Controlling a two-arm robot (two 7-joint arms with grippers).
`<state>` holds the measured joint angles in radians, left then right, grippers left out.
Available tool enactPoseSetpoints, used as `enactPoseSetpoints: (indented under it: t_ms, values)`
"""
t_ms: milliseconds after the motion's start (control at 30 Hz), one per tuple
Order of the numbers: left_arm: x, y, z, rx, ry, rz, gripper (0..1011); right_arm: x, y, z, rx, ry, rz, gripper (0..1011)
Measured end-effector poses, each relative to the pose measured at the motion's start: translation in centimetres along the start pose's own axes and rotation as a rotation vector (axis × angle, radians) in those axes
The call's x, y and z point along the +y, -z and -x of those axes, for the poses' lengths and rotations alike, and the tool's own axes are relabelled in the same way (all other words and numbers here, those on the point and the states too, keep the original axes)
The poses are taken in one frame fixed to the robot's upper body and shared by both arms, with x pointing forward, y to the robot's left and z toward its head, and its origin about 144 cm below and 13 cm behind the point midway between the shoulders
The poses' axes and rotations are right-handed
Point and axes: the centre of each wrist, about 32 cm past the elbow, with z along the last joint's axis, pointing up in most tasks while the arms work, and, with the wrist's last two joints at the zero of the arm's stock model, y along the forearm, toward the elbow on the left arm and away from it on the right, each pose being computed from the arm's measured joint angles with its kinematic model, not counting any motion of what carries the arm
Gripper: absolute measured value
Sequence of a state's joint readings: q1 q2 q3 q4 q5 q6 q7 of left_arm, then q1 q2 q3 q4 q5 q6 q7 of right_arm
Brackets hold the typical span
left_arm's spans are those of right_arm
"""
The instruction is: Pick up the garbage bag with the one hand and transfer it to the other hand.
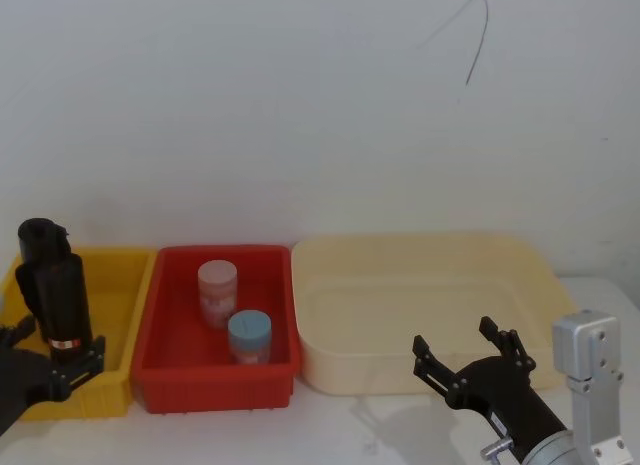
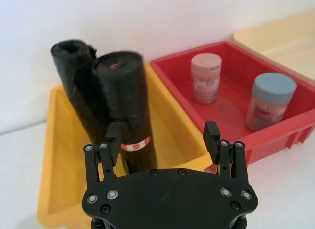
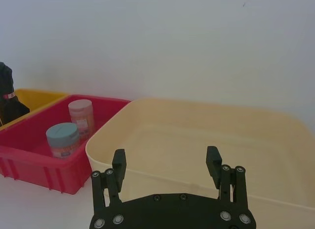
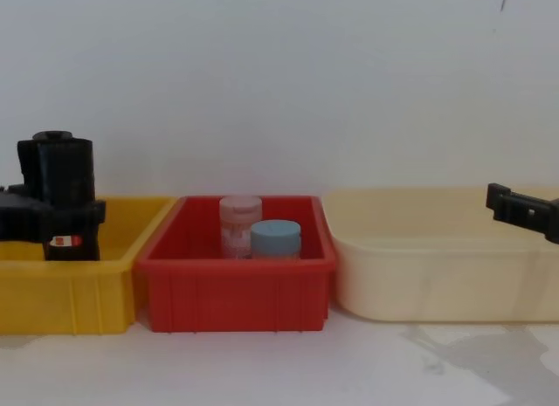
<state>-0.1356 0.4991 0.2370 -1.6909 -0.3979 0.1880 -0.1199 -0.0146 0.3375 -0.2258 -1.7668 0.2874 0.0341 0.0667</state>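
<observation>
The red-and-white label (image 2: 135,145) goes around the tight black roll, so I expect the garbage bag (image 2: 123,103) to stay rolled up and straight when I lift it.
The garbage bag (image 1: 60,297) is a thick black roll with a red-and-white label, standing upright in the yellow bin (image 1: 115,295). It also stands tall in the left wrist view (image 2: 125,106) and the chest view (image 4: 70,175). My left gripper (image 1: 72,367) (image 2: 163,135) is open at the roll's labelled lower end, which sits between the fingers, close against one finger (image 2: 114,136). My right gripper (image 1: 470,360) (image 3: 166,162) hangs open and holds nothing, in front of the cream tub. Its fingertip (image 4: 515,203) reaches in from the chest view's right edge.
A slimmer, looser black roll (image 2: 69,54) stands just behind the garbage bag. The red bin (image 1: 160,325) beside it holds a pink-lidded jar (image 1: 217,290) and a blue-lidded jar (image 1: 249,335). A large cream tub (image 1: 420,285) lies to the right. A white wall rises behind.
</observation>
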Motion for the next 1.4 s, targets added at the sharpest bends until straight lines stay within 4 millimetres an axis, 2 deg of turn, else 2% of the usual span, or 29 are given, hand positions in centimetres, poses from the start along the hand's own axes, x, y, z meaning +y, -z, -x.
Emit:
enactPoseSetpoints:
  t_ms: [433, 733, 1400]
  values:
    - [0.4, 1.0, -2.0, 0.044, -0.034, -0.049, 1001, 0.0, 0.0, 0.0, 0.0, 0.0, 0.0, 1004]
    - [0.2, 0.8, -2.9, 0.046, -0.048, -0.049, 1001, 0.0, 0.0, 0.0, 0.0, 0.0, 0.0, 1004]
    - [-2.6, -1.0, -4.2, 0.016, -0.027, -0.015, 1001, 0.0, 0.0, 0.0, 0.0, 0.0, 0.0, 1005]
